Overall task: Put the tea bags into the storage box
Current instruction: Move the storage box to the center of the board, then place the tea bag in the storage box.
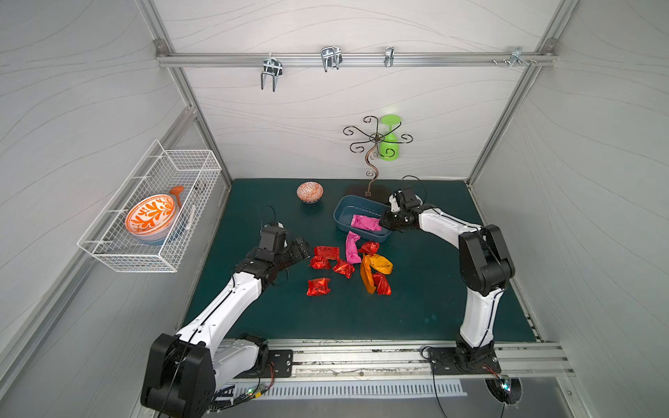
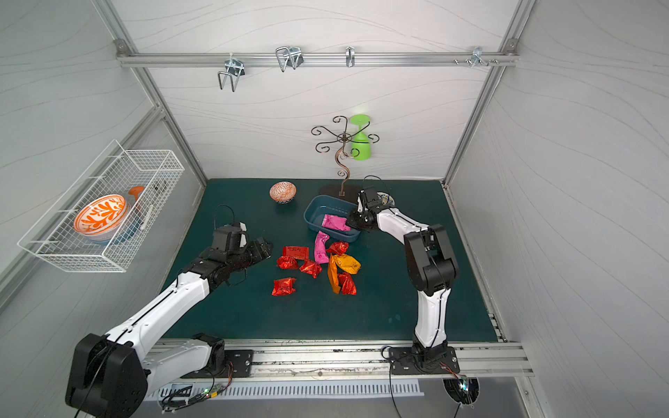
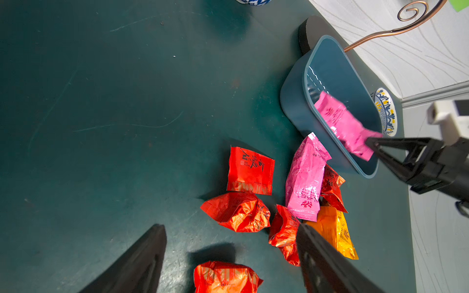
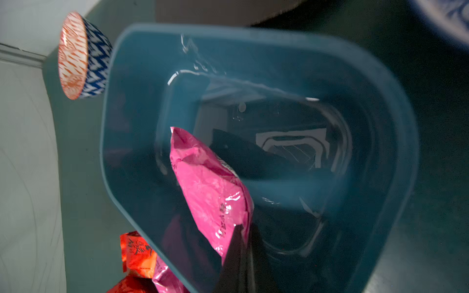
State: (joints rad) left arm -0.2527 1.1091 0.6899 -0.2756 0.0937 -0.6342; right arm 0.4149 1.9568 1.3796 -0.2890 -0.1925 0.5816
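The pink tea bag (image 1: 365, 222) hangs inside the storage box's rim, so my right gripper should keep lowering it toward the storage box's open bottom (image 1: 356, 211) and release it there.
The dark blue storage box (image 1: 340, 217) (image 2: 311, 219) stands at the back of the mat. My right gripper (image 1: 383, 222) (image 4: 241, 241) is shut on one end of a pink tea bag (image 1: 365, 222) (image 4: 208, 182), which hangs inside the box (image 4: 142, 101). Several more tea bags lie in a loose pile in front of the box: red ones (image 1: 319, 262), a pink one (image 1: 352, 246) and orange ones (image 1: 378, 264). One red tea bag (image 1: 318, 286) lies apart, nearer the front. Just left of the pile, my left gripper (image 1: 302, 249) (image 3: 229, 227) is open and holds nothing.
A small patterned bowl (image 1: 310, 191) sits left of the box. A metal mug tree (image 1: 376, 144) with a green cup (image 1: 389, 144) stands behind the box. Another bowl (image 3: 385, 111) is beyond the box. A white wire basket (image 1: 152, 210) hangs on the left wall.
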